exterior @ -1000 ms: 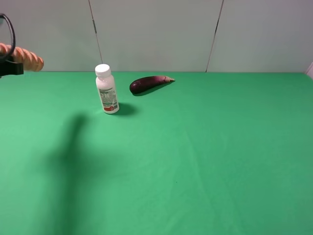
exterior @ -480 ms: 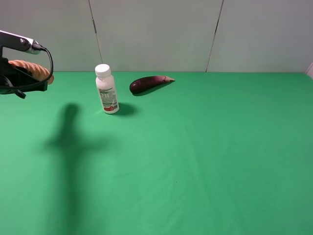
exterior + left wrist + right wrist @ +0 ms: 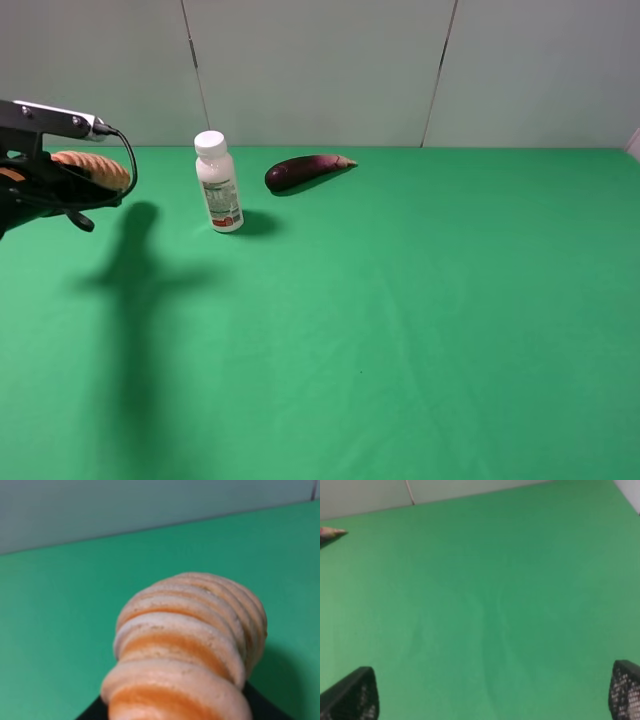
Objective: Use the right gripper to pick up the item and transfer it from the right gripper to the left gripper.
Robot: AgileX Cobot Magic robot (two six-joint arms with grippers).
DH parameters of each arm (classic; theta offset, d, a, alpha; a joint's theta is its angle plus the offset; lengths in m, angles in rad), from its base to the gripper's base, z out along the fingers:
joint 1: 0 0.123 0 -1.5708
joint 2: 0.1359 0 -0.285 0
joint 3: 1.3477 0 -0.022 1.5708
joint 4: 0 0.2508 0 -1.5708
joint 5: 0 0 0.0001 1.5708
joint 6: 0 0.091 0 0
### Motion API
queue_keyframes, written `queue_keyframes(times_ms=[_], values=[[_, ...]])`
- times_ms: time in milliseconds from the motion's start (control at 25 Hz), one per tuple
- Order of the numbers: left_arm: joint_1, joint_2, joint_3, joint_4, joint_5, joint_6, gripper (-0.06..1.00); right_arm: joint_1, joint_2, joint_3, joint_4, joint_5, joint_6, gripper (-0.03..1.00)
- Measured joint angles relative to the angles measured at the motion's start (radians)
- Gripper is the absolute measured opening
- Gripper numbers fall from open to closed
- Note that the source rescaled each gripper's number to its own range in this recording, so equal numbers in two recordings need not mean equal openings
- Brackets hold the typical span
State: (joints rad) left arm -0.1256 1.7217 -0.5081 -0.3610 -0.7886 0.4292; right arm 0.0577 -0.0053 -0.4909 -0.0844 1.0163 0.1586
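The roll (image 3: 96,168) is hanging over clear green table (image 3: 128,238) next to the white bottle. My left gripper should keep moving the roll down until it touches the table, then let go.
The item, an orange-and-cream ribbed roll (image 3: 100,168), is held in my left gripper (image 3: 72,190) at the far left, above the green table. The gripper's white box (image 3: 55,117) sits on its wrist, with a black cable looping by the roll. In the left wrist view the roll (image 3: 190,640) fills the lower middle of the frame and sticks out forward; the jaws are mostly hidden beneath it. My right gripper (image 3: 487,695) is out of the exterior high view. Its wrist view shows two fingertips (image 3: 352,697) wide apart, with nothing between them.
A white bottle (image 3: 218,183) stands upright at the back left, right of the held roll. A dark purple eggplant (image 3: 305,170) lies behind it, and its tip (image 3: 330,531) shows in the right wrist view. The green table (image 3: 420,300) meets a grey wall behind.
My left gripper has moved right and slightly down into view with the roll, and its shadow on the table has shifted. The bottle and eggplant have not moved.
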Motion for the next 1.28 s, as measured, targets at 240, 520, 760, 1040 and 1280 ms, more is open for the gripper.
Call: queue_keyframes(times_ms=[240,520,760,1040,1280], values=[[0.000,0.077,0.077,0.102,-0.237,-0.137,0.03,0.000,0.000,0.000,0.000,0.000,0.000,1.00],[0.000,0.148,0.086,0.202,-0.337,-0.208,0.01,0.000,0.000,0.000,0.000,0.000,0.000,1.00],[0.000,0.207,0.093,0.255,-0.397,-0.215,0.01,0.000,0.000,0.000,0.000,0.000,0.000,1.00],[0.000,0.271,0.097,0.317,-0.413,-0.223,0.00,0.000,0.000,0.000,0.000,0.000,0.000,1.00],[0.000,0.287,0.115,0.321,-0.419,-0.277,0.39,0.000,0.000,0.000,0.000,-0.001,0.000,1.00]])
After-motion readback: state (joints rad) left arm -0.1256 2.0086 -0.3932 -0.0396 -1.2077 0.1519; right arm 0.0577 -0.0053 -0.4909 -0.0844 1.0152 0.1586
